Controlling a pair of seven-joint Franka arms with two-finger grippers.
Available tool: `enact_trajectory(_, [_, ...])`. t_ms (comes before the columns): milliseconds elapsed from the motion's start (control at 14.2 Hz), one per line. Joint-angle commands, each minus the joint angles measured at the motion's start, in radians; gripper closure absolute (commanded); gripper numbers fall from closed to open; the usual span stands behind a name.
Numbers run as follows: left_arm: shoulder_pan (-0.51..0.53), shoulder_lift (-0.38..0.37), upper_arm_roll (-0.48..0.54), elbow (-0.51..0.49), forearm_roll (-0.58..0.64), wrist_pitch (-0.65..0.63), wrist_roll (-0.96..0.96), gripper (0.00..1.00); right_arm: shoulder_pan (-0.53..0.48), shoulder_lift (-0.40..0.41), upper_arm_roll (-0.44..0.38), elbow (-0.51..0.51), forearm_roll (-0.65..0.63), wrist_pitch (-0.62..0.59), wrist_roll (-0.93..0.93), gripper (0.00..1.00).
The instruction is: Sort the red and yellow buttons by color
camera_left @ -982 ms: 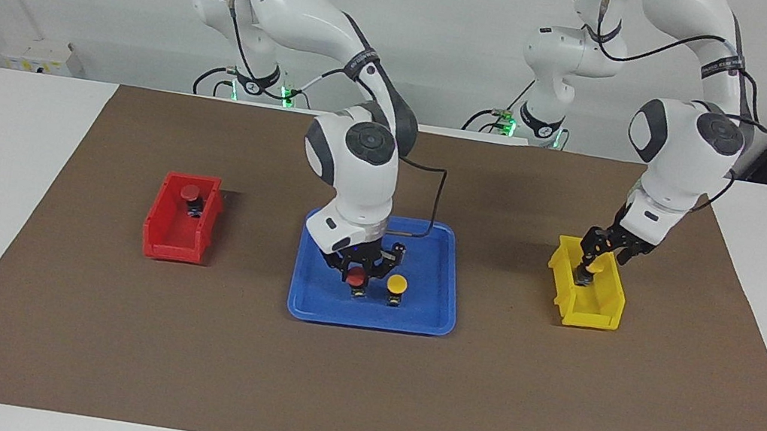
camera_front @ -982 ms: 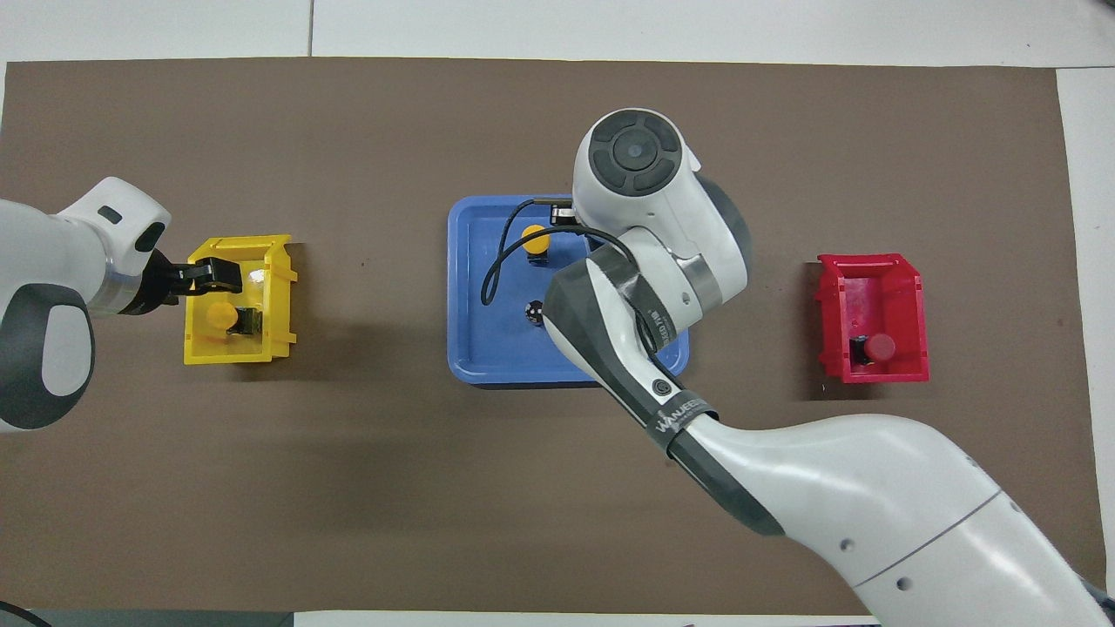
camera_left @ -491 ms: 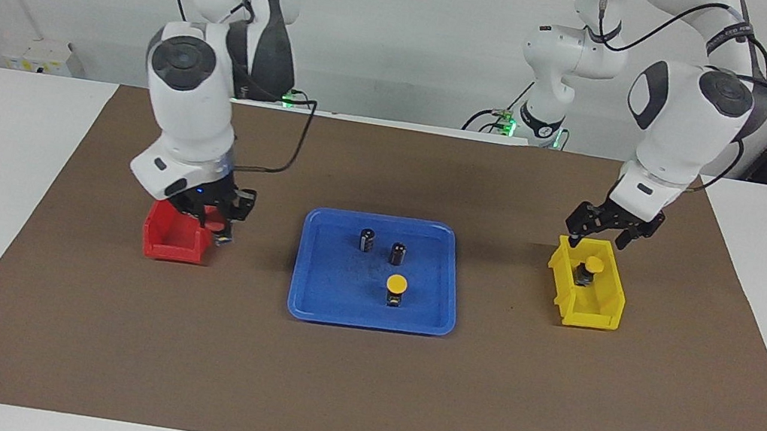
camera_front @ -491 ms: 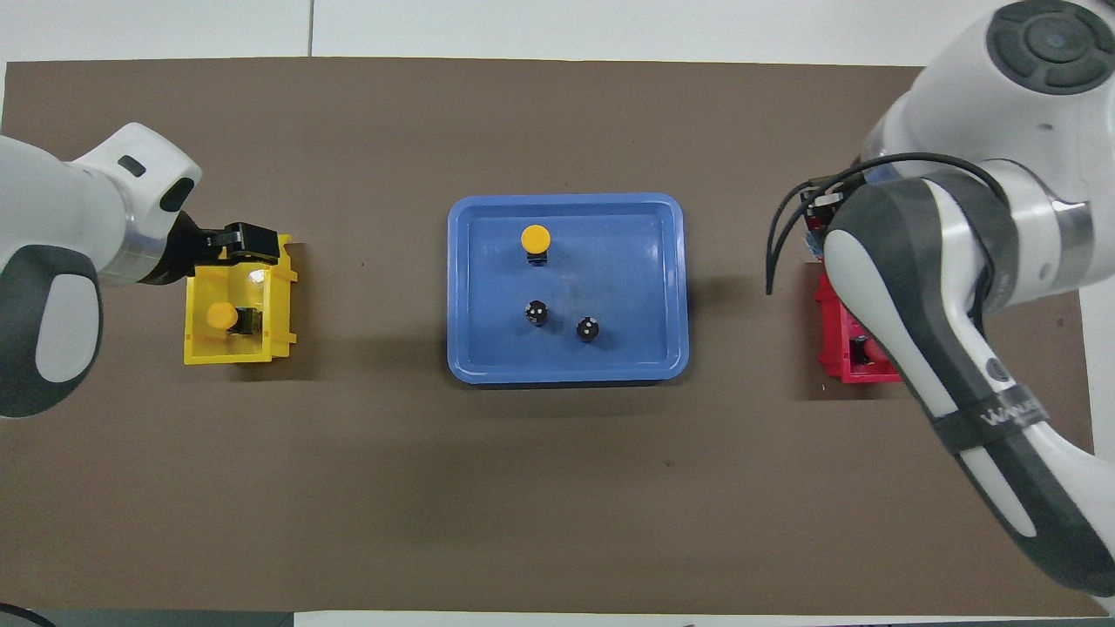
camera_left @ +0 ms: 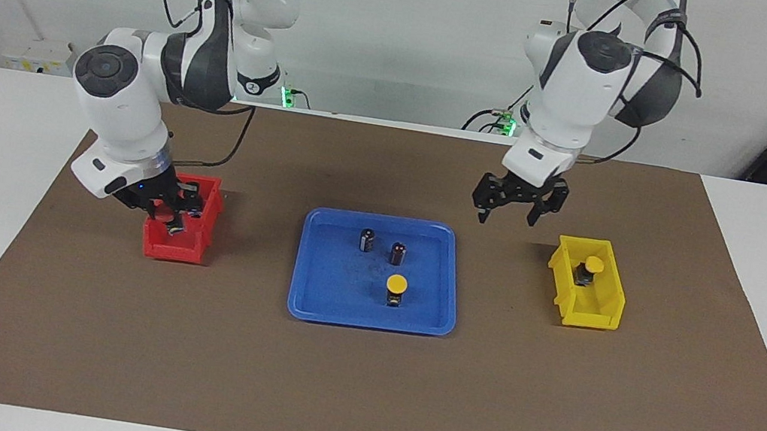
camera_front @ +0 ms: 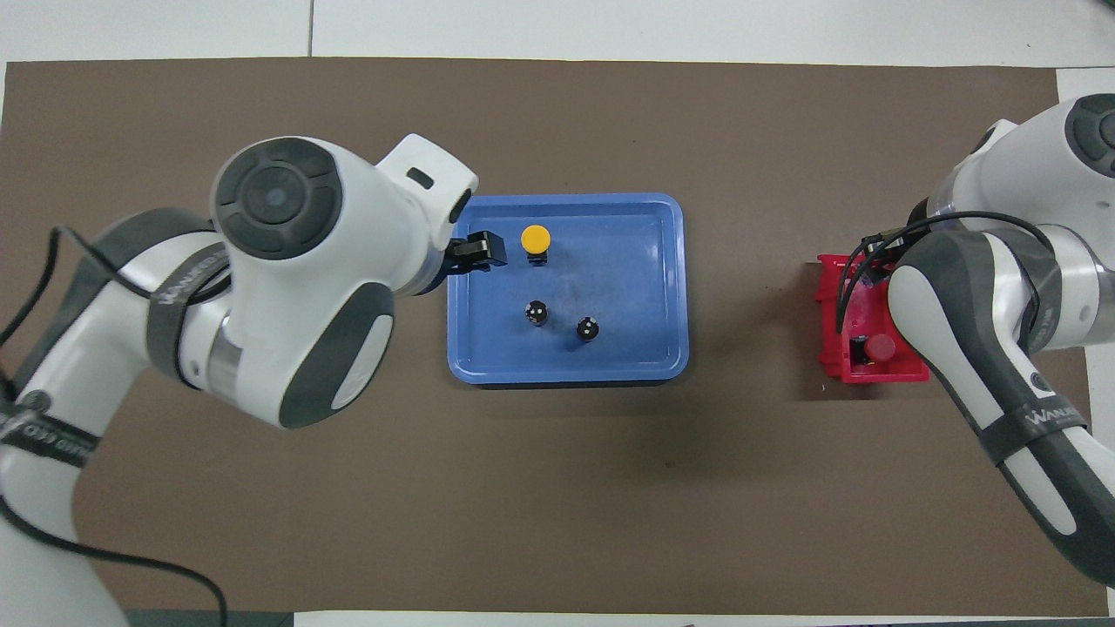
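Note:
My gripper will bring up the cap and base together when it lifts the yellow button and leave that spot empty, because the dark base is joined under the cap.
My right gripper is down in the red bin, shut on a red button. In the overhead view the arm covers it, and another red button lies in the red bin. My left gripper is open and empty in the air, over the mat between the blue tray and the yellow bin. In the overhead view the left gripper overlaps the tray's edge. One yellow button stands on the tray. Another yellow button sits in the yellow bin.
Two dark capless cylinders stand on the tray, nearer to the robots than the yellow button. A brown mat covers the table. In the overhead view the left arm hides the yellow bin.
My right gripper carried the red button from the tray to the red bin and lowered it in. My left gripper rose from the yellow bin and moved toward the tray.

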Motion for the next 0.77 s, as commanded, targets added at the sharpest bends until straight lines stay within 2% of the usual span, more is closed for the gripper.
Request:
enact_trajectory(0, [-0.042,0.195,0.019,0.169,0.047,-0.001,-0.070,0.00,-0.027,-0.072,0.013,-0.117,0.007,0.049,-0.017,0.92])
enact_trajectory(211, [-0.056,0.315,0.020,0.223,0.070,0.084,-0.127,0.00,-0.028,-0.093,0.013,-0.176,0.007,0.098,-0.024,0.92])
enact_trajectory(491, [-0.058,0.401,0.020,0.310,0.069,0.092,-0.158,0.00,-0.031,-0.095,0.013,-0.209,0.007,0.157,-0.027,0.92])
enact_trajectory(632, [-0.073,0.406,0.022,0.314,0.069,0.094,-0.173,0.00,-0.033,-0.086,0.013,-0.220,0.007,0.186,-0.026,0.92])
enact_trajectory(702, [-0.073,0.406,0.022,0.314,0.064,0.094,-0.173,0.10,-0.036,-0.084,0.013,-0.230,0.007,0.206,-0.026,0.92])
